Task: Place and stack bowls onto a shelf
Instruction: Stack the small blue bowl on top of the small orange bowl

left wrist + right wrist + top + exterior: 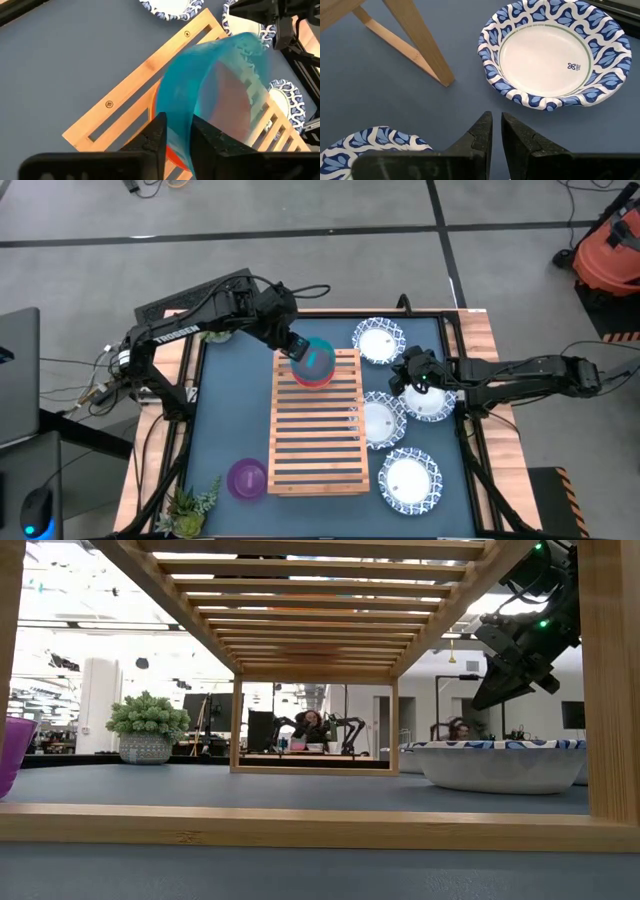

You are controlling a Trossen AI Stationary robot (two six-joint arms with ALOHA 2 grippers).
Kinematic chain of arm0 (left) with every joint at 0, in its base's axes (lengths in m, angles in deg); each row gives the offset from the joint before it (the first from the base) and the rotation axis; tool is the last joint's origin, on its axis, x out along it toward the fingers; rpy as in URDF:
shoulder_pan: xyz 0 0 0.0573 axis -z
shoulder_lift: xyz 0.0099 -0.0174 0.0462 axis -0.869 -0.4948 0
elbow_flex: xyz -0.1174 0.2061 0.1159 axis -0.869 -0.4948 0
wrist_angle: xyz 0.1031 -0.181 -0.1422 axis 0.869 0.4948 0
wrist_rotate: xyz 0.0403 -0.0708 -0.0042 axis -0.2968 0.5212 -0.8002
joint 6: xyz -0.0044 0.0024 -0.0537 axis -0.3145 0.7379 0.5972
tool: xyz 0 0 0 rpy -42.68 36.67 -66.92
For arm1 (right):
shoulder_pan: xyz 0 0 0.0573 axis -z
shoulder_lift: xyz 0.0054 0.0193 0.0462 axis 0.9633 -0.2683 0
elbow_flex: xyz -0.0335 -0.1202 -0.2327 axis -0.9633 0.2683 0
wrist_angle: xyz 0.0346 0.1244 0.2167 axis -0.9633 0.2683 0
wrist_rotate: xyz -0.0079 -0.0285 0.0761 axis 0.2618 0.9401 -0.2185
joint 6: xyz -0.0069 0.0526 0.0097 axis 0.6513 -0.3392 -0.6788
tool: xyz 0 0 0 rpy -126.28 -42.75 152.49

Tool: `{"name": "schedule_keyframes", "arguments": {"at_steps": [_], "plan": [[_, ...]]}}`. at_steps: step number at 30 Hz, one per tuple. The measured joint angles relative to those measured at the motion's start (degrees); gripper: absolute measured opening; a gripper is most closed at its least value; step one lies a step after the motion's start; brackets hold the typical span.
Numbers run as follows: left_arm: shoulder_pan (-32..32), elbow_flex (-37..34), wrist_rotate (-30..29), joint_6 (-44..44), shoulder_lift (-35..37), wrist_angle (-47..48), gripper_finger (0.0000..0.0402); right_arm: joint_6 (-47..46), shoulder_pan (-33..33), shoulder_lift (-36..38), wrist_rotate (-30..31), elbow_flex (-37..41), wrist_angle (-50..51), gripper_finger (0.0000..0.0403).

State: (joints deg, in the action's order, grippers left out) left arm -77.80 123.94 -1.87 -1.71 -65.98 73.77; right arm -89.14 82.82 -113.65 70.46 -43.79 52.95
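Observation:
The teal bowl tilts over the red bowl, so next I open my left gripper, shut it and nudge the teal bowl level before fetching the purple bowl.
The light-wood slatted shelf stands in the middle of the table. At its far end my left gripper is shut on the teal bowl, which sits over the red bowl on the slats. The purple bowl rests on the table by the shelf's near left corner. No yellow bowl shows. Several white blue-rimmed dishes lie on the table to the right of the shelf. My right gripper hovers part open between two dishes, touching nothing. My left gripper pinches the teal bowl's wall at the rim, one finger inside and one outside. It comes slanting down from the table's far left. The bowl is tilted over the red bowl; whether the two touch I cannot tell.
A green potted plant stands at the table's near left corner. Another dish lies partly under the shelf's right edge, and one more lies under the right arm. In the low view a dish sits beyond the shelf's frame.

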Motion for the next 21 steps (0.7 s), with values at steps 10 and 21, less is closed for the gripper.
{"name": "schedule_keyframes", "arguments": {"at_steps": [10, 21], "plan": [[0.0, 0.0, 0.46, -1.58, 0.0, -0.11, 0.013, 0.02, 0.0, 0.02, 0.0, 0.0, 0.0, 0.0068], [-3.07, 3.2, 0.32, -3.61, 2.21, -0.05, 0.0141, 0.02, 0.02, 0.0, 0.0, 0.0, 0.0, 0.0068]]}}
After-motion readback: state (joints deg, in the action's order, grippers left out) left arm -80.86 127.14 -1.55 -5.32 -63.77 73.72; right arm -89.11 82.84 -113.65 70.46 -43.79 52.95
